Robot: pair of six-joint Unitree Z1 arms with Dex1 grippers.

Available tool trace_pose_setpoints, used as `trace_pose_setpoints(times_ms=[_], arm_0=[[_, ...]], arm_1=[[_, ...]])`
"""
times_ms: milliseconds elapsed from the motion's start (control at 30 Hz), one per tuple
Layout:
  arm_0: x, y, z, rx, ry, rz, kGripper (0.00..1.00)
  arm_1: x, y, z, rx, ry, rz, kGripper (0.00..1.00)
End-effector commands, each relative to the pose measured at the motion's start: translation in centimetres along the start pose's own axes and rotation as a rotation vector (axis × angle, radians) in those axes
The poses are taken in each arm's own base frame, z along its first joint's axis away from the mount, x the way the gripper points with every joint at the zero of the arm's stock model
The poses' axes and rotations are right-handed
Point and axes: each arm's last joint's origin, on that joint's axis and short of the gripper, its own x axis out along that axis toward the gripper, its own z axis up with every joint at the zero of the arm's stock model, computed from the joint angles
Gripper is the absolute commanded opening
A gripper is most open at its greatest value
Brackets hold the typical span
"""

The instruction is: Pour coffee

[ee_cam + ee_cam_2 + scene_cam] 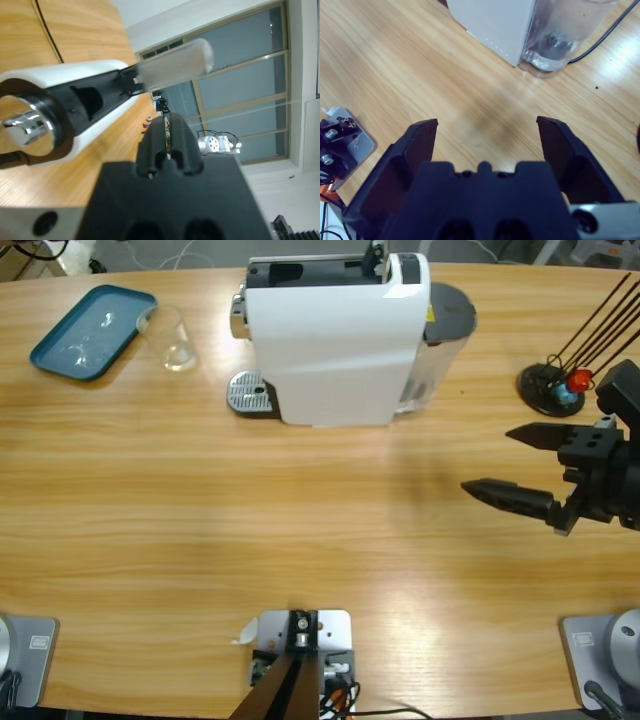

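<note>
It is too early to push the pale lever (375,256), which stands hinged at one end of the open slot (305,272), down flat over the slot; my right gripper needs to fetch the red capsule first.
The white coffee machine (335,340) stands at the back middle of the table, its metal drip tray (250,393) on its left. An empty clear glass (172,338) sits left of it, away from the drip tray. No coffee shows anywhere. My left gripper (167,130) is shut with nothing in it. It hovers off to the left of the machine, well away from the pale lever (175,62). My right gripper (487,459) hangs open over bare table right of the machine (495,20), holding nothing (486,124).
A blue tray (70,340) lies at the far left corner beside the glass. The machine's clear water tank (560,35) is at its right end, with a cable behind it. A black capsule stand (545,380) with a blue capsule (568,395) sits at the right.
</note>
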Motion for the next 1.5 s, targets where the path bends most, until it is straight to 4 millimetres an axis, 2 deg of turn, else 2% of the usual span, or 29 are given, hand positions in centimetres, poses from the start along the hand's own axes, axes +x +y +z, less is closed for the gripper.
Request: trace_pose_setpoints(times_ms=[33,100,167,233,300,333,400,433,500,533,600,700,800,867,933,967,1133,1200,1333,1367,1500], arm_0=[[-1.0,-1.6,-1.9,0.102,-0.062,0.098,0.0],[-2.1,-3.0,-3.3,0.205,-0.125,0.234,0.0],[-3.0,-5.2,-4.9,0.354,-0.142,0.465,0.0],[-3.3,-6.3,-6.3,0.492,-0.115,0.683,0.01],[-3.8,-6.4,-7.9,0.606,-0.105,0.851,0.48],[-4.1,-6.2,-8.7,0.656,-0.1,0.904,0.597],[-4.9,-5.8,-10.1,0.707,-0.074,0.934,0.703],[-5.3,-5.7,-10.8,0.725,-0.061,0.934,0.805],[-6.3,-5.2,-12.0,0.751,-0.038,0.937,0.957],[-6.7,-4.9,-12.6,0.76,-0.027,0.941,0.988],[-7.6,-4.6,-13.6,0.78,-0.013,0.942,0.988],[-8.6,-4.1,-14.9,0.794,-0.017,0.94,0.99],[-8.6,-3.9,-15.0,0.797,-0.025,0.937,0.987],[-8.2,-3.5,-14.8,0.791,-0.013,0.945,0.98],[-8.0,-3.1,-14.7,0.784,0.0,0.951,0.977],[-7.8,-2.9,-14.6,0.781,0.005,0.955,0.976],[-7.6,-2.6,-14.5,0.776,0.015,0.963,0.968],[-7.6,-2.5,-14.5,0.774,0.019,0.965,0.968],[-7.5,-2.3,-14.5,0.773,0.018,0.97,0.968],[-7.2,-1.9,-14.4,0.769,0.026,0.974,0.968],[-7.0,-1.7,-14.2,0.766,0.031,0.977,0.968]], arm_1=[[0.0,0.0,-0.6,0.005,0.005,-0.009,0.858],[-0.2,0.0,-0.6,0.005,-0.003,-0.012,0.851],[-0.7,-0.2,-0.7,0.005,-0.017,-0.035,0.845],[-1.2,-0.6,-0.9,0.032,-0.041,-0.116,0.775],[-1.6,-1.0,-0.9,0.092,-0.085,-0.19,0.675],[-1.5,-1.1,-0.8,0.11,-0.092,-0.207,0.628],[-0.5,-1.1,-0.5,0.117,-0.006,-0.229,0.63],[0.1,-1.0,0.4,0.127,0.072,-0.253,0.674],[1.4,-1.9,2.1,0.168,0.155,-0.339,0.877],[2.0,-3.1,2.5,0.227,0.198,-0.391,0.936],[2.4,-5.3,2.6,0.359,0.225,-0.459,1.0],[1.4,-8.2,2.2,0.541,0.194,-0.501,0.967],[-0.6,-10.2,1.6,0.676,0.093,-0.548,0.991],[-1.0,-11.1,0.9,0.736,0.057,-0.551,0.98],[-0.6,-11.7,0.7,0.762,0.06,-0.548,0.89],[-0.4,-12.0,0.6,0.769,0.057,-0.544,0.881],[0.9,-12.8,-0.2,0.779,0.06,-0.569,0.881],[1.4,-13.3,-0.4,0.779,0.069,-0.593,0.849],[2.9,-14.3,-0.7,0.792,0.114,-0.607,0.844],[3.8,-14.8,-0.8,0.794,0.128,-0.607,0.844],[4.4,-15.3,-0.8,0.8,0.136,-0.61,0.844]])
